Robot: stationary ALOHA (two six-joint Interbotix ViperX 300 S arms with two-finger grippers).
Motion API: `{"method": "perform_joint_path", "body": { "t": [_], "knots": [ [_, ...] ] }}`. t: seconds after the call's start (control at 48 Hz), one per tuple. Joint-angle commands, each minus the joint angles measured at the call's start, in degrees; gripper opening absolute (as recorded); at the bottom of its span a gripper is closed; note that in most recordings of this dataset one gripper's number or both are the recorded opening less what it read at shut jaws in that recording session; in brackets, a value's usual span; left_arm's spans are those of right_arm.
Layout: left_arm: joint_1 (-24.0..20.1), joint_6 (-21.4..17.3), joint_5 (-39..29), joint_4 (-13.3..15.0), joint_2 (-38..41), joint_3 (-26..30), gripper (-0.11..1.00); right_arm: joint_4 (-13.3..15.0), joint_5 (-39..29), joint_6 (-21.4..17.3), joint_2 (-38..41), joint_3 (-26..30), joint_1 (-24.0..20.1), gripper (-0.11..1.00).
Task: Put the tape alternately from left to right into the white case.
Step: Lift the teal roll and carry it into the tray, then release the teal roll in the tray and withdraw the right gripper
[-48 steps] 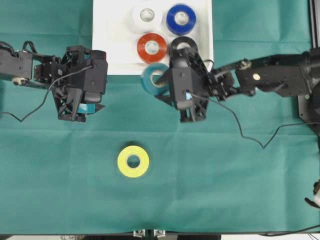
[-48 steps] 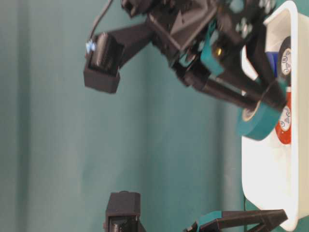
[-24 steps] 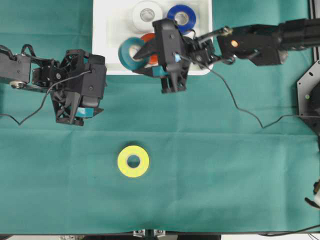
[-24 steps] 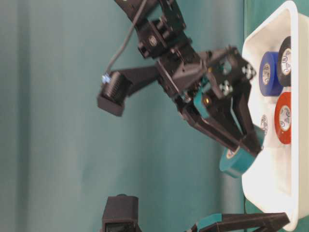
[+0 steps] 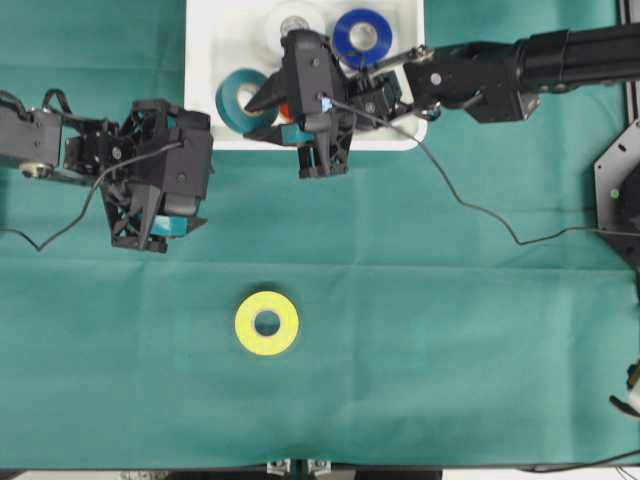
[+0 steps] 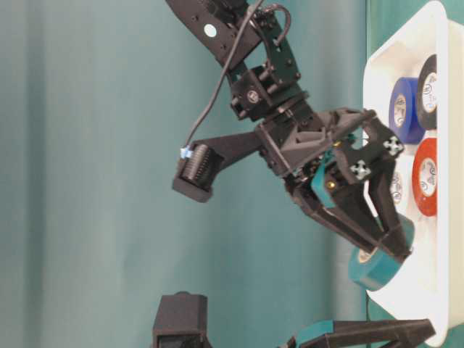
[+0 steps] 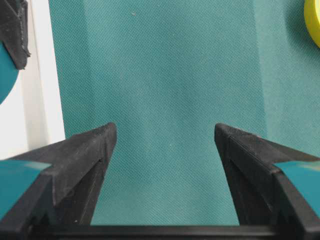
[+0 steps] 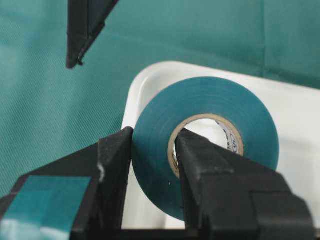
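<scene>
The white case's corner next to the red roll is empty below the teal roll, so the robot's right gripper should carry on going down until the teal roll is inside.
My right gripper is shut on a teal tape roll, one finger through its core and one on its outer face. It holds the roll just above the near left corner of the white case. Blue and white rolls lie in the case; red and black rolls show in the table-level view. A yellow roll lies flat on the green cloth. My left gripper stands open and empty over the cloth left of the case.
Green cloth covers the table. The right arm reaches across the case's front edge from the right. A black cable trails over the cloth. The case's rim shows at the left of the left wrist view.
The right gripper has carried the teal roll leftward and back to above the case's left front corner. The left gripper has stayed almost still and open.
</scene>
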State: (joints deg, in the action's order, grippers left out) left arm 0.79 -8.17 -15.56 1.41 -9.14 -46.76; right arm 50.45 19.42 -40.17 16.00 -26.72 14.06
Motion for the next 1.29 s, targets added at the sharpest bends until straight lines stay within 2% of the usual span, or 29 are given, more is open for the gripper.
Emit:
{"method": "perform_joint_path", "body": {
  "t": [0.0, 0.438, 1.271],
  "knots": [
    [0.3, 0.1, 0.4, 0.2, -1.3, 0.7, 0.90, -0.1, 0.3, -0.1, -0.4, 1.4, 0.4, 0.28],
    [0.3, 0.1, 0.4, 0.2, -1.3, 0.6, 0.90, -0.2, 0.2, -0.3, 3.0, 2.9, 2.5, 0.28],
    [0.3, 0.1, 0.4, 0.1, -1.3, 0.8, 0.90, -0.1, 0.5, -0.7, 3.4, 3.3, 1.7, 0.28]
  ]
}}
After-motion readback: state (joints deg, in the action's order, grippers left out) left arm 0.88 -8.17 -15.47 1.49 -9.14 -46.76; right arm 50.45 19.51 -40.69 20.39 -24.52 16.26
